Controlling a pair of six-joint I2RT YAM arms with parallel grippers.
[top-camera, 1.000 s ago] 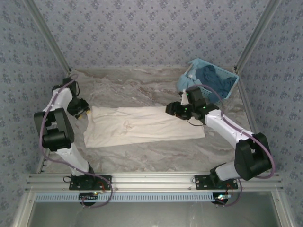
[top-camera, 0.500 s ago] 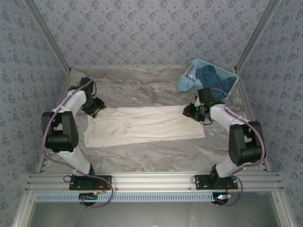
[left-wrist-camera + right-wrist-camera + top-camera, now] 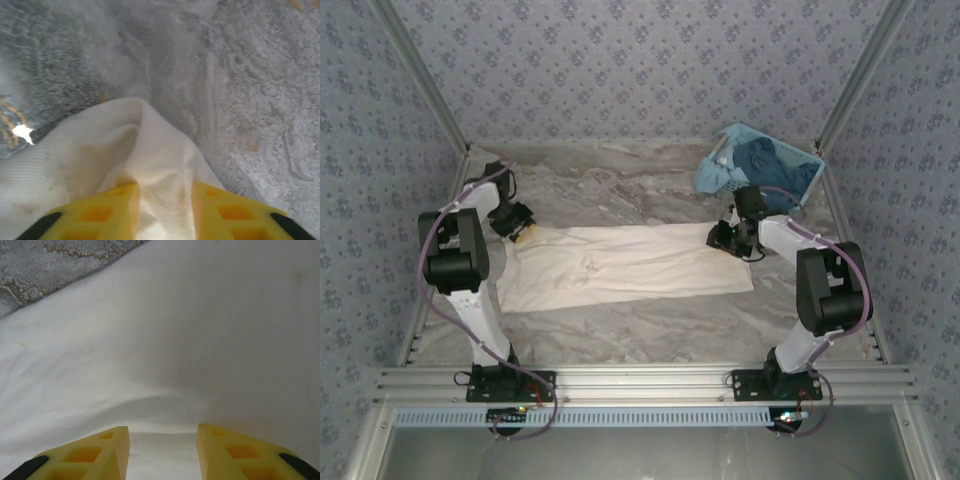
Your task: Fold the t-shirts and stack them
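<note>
I should have my left gripper swing its end (image 3: 512,272) outward while my right gripper pulls the other one near, because the cream t-shirt (image 3: 630,264) lies crosswise with one short end at each gripper.
A cream t-shirt (image 3: 620,265) lies folded into a long strip across the middle of the table. My left gripper (image 3: 517,228) sits at the strip's far left corner. In the left wrist view its yellow fingers (image 3: 112,207) pinch a raised fold of the t-shirt (image 3: 130,145), which fills the gap of the left gripper (image 3: 165,190). My right gripper (image 3: 725,238) rests on the strip's far right corner. In the right wrist view the right gripper (image 3: 162,432) stands open, fingers (image 3: 235,450) pressed onto the t-shirt (image 3: 175,340), and a low wrinkle rises ahead of them.
A light blue lattice basket (image 3: 740,132) holding dark blue cloth (image 3: 770,165) stands at the back right, just behind the right arm. The marbled table (image 3: 610,180) runs between slanted frame posts. Bare table (image 3: 250,100) lies beyond the left corner.
The right gripper has moved right along the shirt to its far right corner and lowered. The left gripper has shifted to the far left corner and narrowed onto the cloth.
</note>
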